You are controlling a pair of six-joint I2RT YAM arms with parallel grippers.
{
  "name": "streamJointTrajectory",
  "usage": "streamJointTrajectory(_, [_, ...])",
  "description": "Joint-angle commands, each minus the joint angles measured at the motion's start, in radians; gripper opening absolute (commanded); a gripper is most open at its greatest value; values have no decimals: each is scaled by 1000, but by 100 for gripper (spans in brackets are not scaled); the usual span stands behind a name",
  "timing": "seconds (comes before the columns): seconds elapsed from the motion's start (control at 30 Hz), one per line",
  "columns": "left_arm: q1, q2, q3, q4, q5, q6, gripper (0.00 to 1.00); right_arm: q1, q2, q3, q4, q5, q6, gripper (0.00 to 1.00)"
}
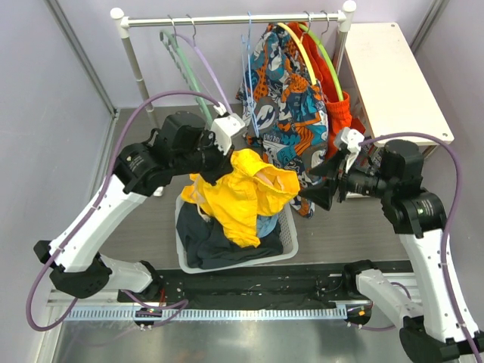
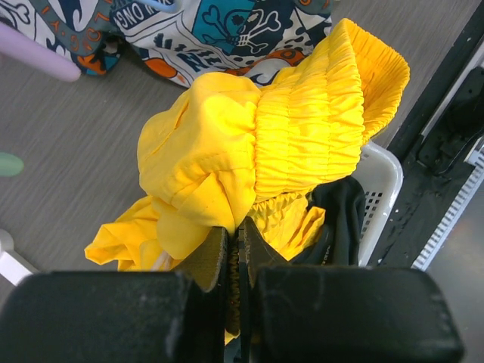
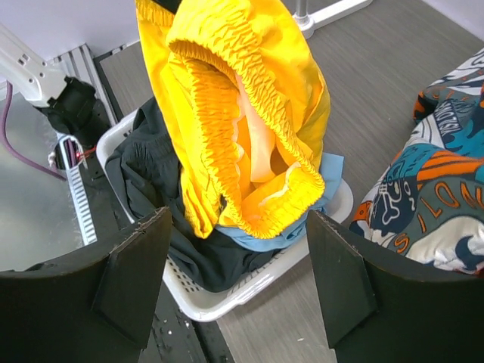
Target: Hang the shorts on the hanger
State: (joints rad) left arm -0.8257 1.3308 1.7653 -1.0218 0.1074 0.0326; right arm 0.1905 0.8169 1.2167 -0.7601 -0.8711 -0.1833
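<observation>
My right gripper should take the waistband's open edge before my left gripper opens, as my left gripper is pinching a bunched fold below the yellow shorts' waistband.
The yellow shorts hang bunched above the laundry basket, their elastic waistband gaping towards the right. My left gripper is shut on a fold of the shorts, and the jaws are pressed together on the fabric. My right gripper stands open just right of the shorts and touches nothing. In the right wrist view the waistband of the shorts hangs ahead of the open fingers. The light-blue hanger hangs on the rail behind, in front of the patterned shorts.
The white basket holds dark and blue clothes. On the rail hang a mint-green hanger, a lilac hanger, orange-and-teal patterned shorts and a red-orange garment. A white cabinet stands at the back right.
</observation>
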Motion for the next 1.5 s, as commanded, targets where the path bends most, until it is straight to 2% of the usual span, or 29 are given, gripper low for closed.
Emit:
streamJointTrajectory(0.0, [39,-15,26,80,46,-80,0,36,60,75,15,-42,-67,77])
streamJointTrajectory(0.1, [57,-19,14,86,58,-92,0,145,108,95,-16,36,-119,77])
streamJointTrajectory(0.17, [71,-21,8,89,66,-99,0,231,136,116,-47,151,-148,77])
streamJointTrajectory(0.2, [76,-22,2,88,69,-102,0,318,148,130,-50,184,-150,77])
streamJointTrajectory(0.33, [106,-47,-27,92,90,-118,0,443,172,110,-9,303,-150,80])
streamJointTrajectory(0.5, [132,-96,-78,95,133,-119,0,503,225,101,11,426,-188,81])
streamJointTrajectory(0.7, [151,-180,-165,101,224,-105,0,535,268,106,53,530,-206,75])
streamJointTrajectory(0.83, [160,-209,-205,101,273,-109,0,546,292,112,68,538,-211,71])
streamJointTrajectory(0.87, [161,-214,-213,104,285,-112,0,559,295,113,70,538,-214,68])
streamJointTrajectory(0.9, [163,-217,-214,103,284,-117,0,564,304,116,70,537,-219,53])
streamJointTrajectory(0.93, [165,-217,-216,103,284,-119,0,567,310,122,65,535,-223,48])
streamJointTrajectory(1.03, [178,-225,-230,109,296,-129,0,587,323,144,54,532,-237,22])
streamJointTrajectory(1.13, [188,-234,-245,117,295,-141,0,592,324,159,41,532,-249,6])
streamJointTrajectory(1.2, [201,-237,-254,118,290,-149,0,592,315,167,25,526,-251,1])
streamJointTrajectory(1.3, [214,-237,-262,126,284,-157,0,592,300,188,-7,500,-260,1])
streamJointTrajectory(1.37, [214,-234,-263,134,307,-157,0,590,292,196,-10,491,-268,22])
streamJointTrajectory(1.4, [214,-235,-267,135,313,-157,0,590,285,201,-13,485,-272,44])
streamJointTrajectory(1.47, [214,-234,-271,144,325,-157,0,593,284,205,-2,462,-286,57])
